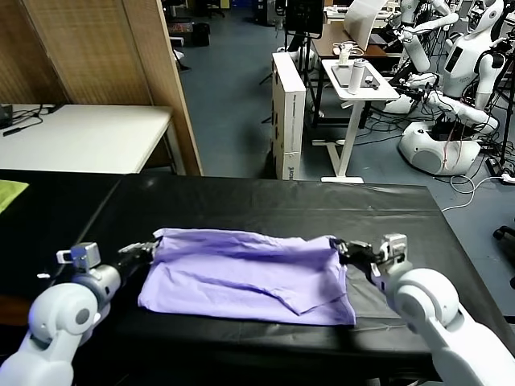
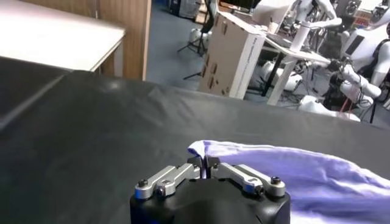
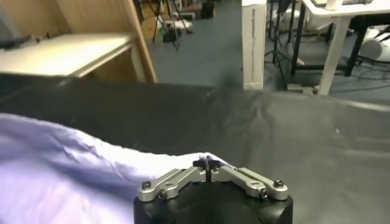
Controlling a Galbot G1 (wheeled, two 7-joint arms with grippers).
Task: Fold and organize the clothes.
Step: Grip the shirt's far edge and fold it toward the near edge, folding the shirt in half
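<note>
I can see that the lavender T-shirt's raised far edge [image 1: 245, 235] is parallel to its near edge [image 1: 241, 318], so my left gripper carries on bringing the T-shirt's corner down toward the near edge until the fold is flat.
The lavender T-shirt [image 1: 245, 275] lies folded on the black table [image 1: 265, 201], a wide band with its far edge raised between my two grippers. My left gripper [image 1: 150, 248] is shut on the shirt's far left corner; in the left wrist view the closed gripper [image 2: 204, 164] pinches the shirt's corner [image 2: 201, 148]. My right gripper [image 1: 341, 248] is shut on the far right corner; in the right wrist view the gripper [image 3: 208, 164] clamps the shirt's edge [image 3: 91, 176]. No printed pattern shows.
A yellow-green cloth [image 1: 10, 191] lies at the table's far left edge. A white table [image 1: 80, 137] and a wooden partition [image 1: 113, 56] stand behind. A white cardboard box [image 1: 288, 112], a small stand [image 1: 354, 80] and other robots [image 1: 451, 88] are beyond the table.
</note>
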